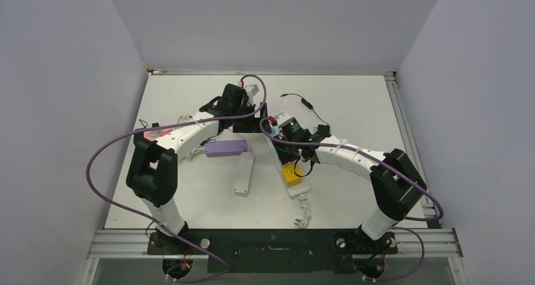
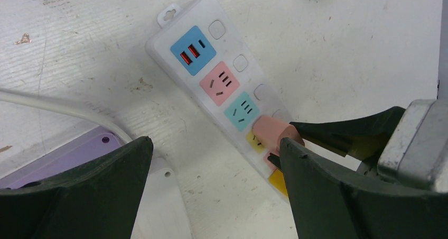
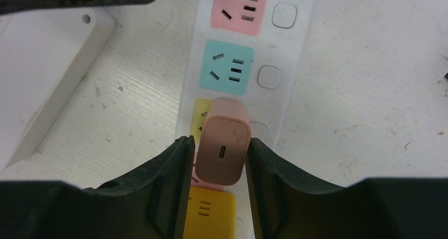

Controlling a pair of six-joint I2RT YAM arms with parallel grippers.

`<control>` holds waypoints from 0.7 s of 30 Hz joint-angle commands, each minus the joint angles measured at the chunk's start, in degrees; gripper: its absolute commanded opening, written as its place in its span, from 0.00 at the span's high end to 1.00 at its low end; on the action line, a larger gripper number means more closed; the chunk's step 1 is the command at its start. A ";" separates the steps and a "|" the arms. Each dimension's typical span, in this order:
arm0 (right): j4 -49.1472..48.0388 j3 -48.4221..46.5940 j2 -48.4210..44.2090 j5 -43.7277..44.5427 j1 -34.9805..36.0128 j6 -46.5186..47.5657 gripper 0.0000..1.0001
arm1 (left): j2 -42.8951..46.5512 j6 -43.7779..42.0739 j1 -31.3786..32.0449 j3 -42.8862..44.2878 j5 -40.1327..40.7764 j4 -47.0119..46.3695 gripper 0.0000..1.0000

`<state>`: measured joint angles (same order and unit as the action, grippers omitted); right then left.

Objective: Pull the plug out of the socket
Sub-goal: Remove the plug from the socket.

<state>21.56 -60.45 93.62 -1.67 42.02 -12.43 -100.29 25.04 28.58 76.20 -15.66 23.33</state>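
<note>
The white power strip lies loose under the pink plug (image 2: 272, 131) in my right gripper, so my left gripper should hold the power strip tight at the teal socket (image 2: 242, 111) before the pull.
A white power strip (image 1: 298, 185) with coloured sockets lies mid-table; it also shows in the left wrist view (image 2: 232, 64) and the right wrist view (image 3: 296, 48). A pink plug (image 3: 224, 149) stands over its yellow socket and shows in the left wrist view too (image 2: 272, 129). I cannot tell whether its prongs are still seated. My right gripper (image 3: 220, 143) is shut on the pink plug, one finger on each side. My left gripper (image 2: 214, 144) is open and empty, over bare table just left of the strip, its right finger close to the plug.
A purple box (image 1: 226, 148) and a flat white block (image 1: 243, 174) lie left of the strip. The strip's white cord coils near the front edge (image 1: 303, 215). A black cable (image 1: 306, 105) lies behind the right gripper. A white cable (image 2: 53, 104) runs beside the purple box.
</note>
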 commanded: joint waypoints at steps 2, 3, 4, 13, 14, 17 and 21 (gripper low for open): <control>-2.20 -0.80 -0.16 3.56 1.71 0.68 0.67 | 1.85 1.50 0.51 -0.35 -1.83 -3.00 0.13; -3.29 -0.22 -0.42 4.17 1.82 0.58 0.72 | 1.60 2.09 0.58 -0.66 -2.47 -3.61 0.13; -4.83 0.58 -0.83 4.91 1.91 0.36 0.80 | 1.28 2.82 0.60 -1.21 -3.38 -4.37 0.13; -20.70 6.53 -3.00 9.06 1.64 3.65 0.95 | -4.80 6.42 0.68 -2.11 -7.61 -7.61 0.21; -21.01 6.72 -2.81 9.40 1.51 4.28 0.95 | -5.37 6.49 0.76 -2.06 -7.63 -7.87 0.22; -24.50 6.85 -2.37 9.67 1.00 4.65 0.95 | -6.95 6.45 1.27 -2.00 -6.63 -8.02 0.26; -26.03 7.08 -1.77 8.77 0.79 4.08 0.95 | -9.18 7.00 1.63 -1.88 -5.79 -8.84 0.31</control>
<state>4.40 -53.17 92.42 4.89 43.31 -9.52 -107.90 31.07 29.58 74.26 -21.45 17.89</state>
